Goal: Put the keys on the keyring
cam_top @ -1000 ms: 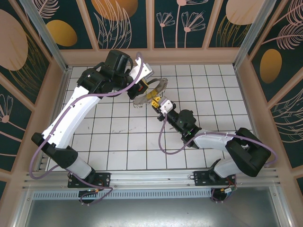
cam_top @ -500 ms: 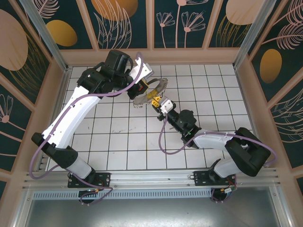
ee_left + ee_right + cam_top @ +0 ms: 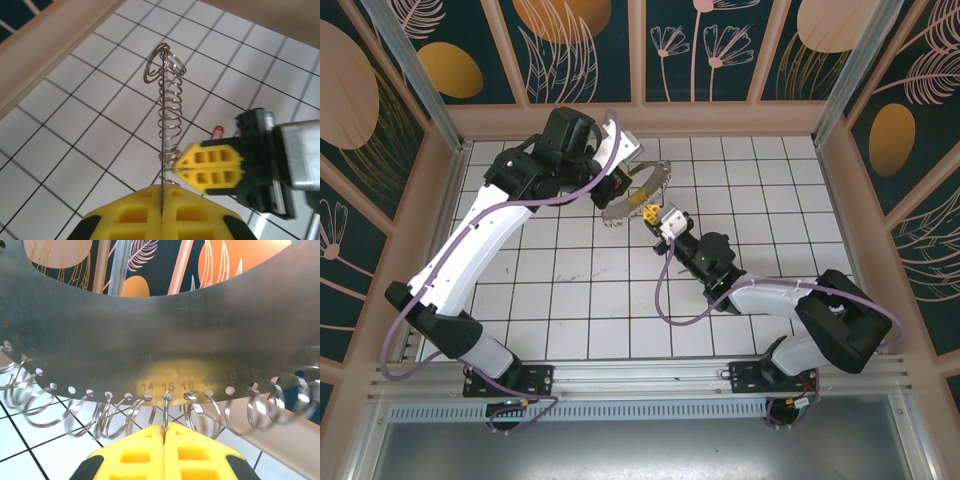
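Note:
The fingers of the robot's right gripper have hold of a small wire ring of the keyring (image 3: 165,412), so the left gripper should keep lowering the keyring and let go of its opposite edge (image 3: 637,171).
The keyring (image 3: 642,188) is a curved grey metal strip with numbered holes and a fringe of small wire rings, held above the back tiles. My left gripper (image 3: 620,187) is shut on its edge. In the left wrist view the keyring (image 3: 163,107) stands edge-on out of the closed left gripper (image 3: 162,189). My right gripper (image 3: 649,211) meets the keyring from the right. In the right wrist view the right gripper (image 3: 164,428) is shut on the ring (image 3: 165,412) hanging from hole 15 of the keyring (image 3: 160,330). A small red piece (image 3: 217,131), perhaps one key's tag, lies on the tiles.
The white tiled floor (image 3: 580,290) is boxed in by wooden-framed walls (image 3: 640,118). Purple cables (image 3: 665,300) trail along both arms. A metal rail (image 3: 640,377) runs along the near edge by the arm bases.
My right gripper's jaws have closed the last bit on the ring. The left gripper and keyring have shifted slightly toward the back wall.

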You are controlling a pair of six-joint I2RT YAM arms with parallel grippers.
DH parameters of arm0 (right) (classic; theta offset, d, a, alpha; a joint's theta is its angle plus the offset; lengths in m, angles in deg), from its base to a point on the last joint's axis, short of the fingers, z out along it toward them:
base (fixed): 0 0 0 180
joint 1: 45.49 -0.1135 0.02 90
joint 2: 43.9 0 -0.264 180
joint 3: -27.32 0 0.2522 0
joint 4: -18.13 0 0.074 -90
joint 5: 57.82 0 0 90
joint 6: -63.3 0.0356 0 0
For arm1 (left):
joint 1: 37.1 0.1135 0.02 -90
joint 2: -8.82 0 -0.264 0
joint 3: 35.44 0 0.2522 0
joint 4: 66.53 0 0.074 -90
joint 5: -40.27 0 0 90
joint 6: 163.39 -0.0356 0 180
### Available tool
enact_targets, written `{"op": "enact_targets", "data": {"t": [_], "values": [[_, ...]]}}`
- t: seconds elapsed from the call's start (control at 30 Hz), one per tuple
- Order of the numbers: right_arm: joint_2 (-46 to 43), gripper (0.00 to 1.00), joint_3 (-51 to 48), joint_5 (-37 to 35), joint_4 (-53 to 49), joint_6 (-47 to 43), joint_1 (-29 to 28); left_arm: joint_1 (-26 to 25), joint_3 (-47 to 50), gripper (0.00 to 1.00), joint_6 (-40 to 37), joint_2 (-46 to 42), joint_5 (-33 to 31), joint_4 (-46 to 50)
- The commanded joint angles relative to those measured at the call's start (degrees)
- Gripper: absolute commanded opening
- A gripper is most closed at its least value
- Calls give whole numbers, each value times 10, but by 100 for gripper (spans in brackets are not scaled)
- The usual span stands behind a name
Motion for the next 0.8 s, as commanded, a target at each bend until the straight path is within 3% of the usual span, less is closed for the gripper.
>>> {"op": "enact_targets", "data": {"t": [0.0, 0.07, 0.33, 0.57, 0.77], "values": [[-35, 0, -6, 14, -6, 17, 10, 1, 18, 0, 56, -26, -34, -78], [-51, 0, -7, 23, -25, 30, 21, 11, 41, 0, 77, -36, -12, -107], [-111, 0, 4, 173, -108, 74, 86, 90, 169, 0, 222, -60, 142, -263], [-141, 0, 61, 321, -275, 61, 145, 140, 323, 9, 364, -69, 286, -457], [-156, 0, 79, 364, -343, 43, 167, 149, 361, 16, 402, -38, 315, -497]]}}
